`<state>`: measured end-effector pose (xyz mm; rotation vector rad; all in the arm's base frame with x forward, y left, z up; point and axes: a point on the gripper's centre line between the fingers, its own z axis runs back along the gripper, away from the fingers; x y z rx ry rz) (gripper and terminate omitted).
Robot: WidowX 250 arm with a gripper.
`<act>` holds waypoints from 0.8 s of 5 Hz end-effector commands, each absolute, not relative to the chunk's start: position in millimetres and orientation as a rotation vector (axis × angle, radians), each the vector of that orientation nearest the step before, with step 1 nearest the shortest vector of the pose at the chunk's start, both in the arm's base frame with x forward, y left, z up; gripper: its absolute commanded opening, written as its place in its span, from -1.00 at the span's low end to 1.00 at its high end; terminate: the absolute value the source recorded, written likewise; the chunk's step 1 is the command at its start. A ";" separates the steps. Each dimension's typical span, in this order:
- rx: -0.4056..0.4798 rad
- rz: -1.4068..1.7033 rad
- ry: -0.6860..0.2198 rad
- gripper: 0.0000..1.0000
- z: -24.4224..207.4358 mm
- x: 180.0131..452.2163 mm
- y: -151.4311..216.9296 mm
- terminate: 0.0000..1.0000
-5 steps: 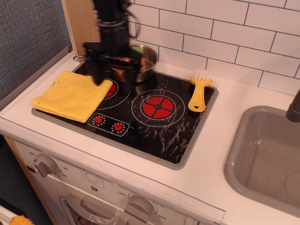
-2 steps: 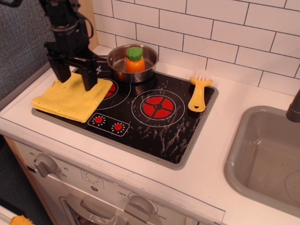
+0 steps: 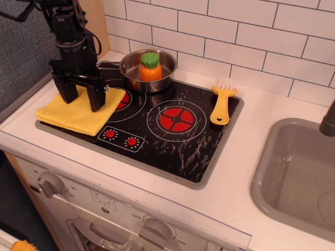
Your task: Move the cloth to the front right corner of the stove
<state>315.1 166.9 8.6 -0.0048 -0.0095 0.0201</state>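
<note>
The yellow cloth (image 3: 79,113) will stay folded and move almost flat when I pull it across, because the folded layers lie flush (image 3: 67,127) along the front edge.
The yellow cloth (image 3: 78,112) lies folded on the front left corner of the black stove (image 3: 172,141), covering part of the left burner ring. My gripper (image 3: 82,102) stands upright over the cloth, open, with its two black fingers (image 3: 97,99) spread and their tips down at the cloth's surface. The cloth lies flat between the tips. The stove's front right corner (image 3: 199,175) is bare black glass with white scuffs.
A steel pot (image 3: 149,73) with an orange-and-green toy carrot (image 3: 151,66) sits at the stove's back left. A yellow brush (image 3: 222,102) lies at the back right. The right burner ring (image 3: 176,119) is uncovered. A grey sink (image 3: 296,178) is at the right.
My gripper has moved left from in front of the pot to above the cloth and come down onto it, fingers spread. The cloth has not shifted.
</note>
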 end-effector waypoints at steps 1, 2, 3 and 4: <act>0.030 -0.075 0.022 1.00 10.0 319.3 120.6 -1.00; 0.003 -0.122 -0.012 1.00 24.3 312.1 72.8 -1.00; -0.035 -0.151 -0.020 1.00 28.1 307.6 33.7 -1.00; -0.048 -0.194 -0.009 1.00 26.8 303.3 -4.5 -1.00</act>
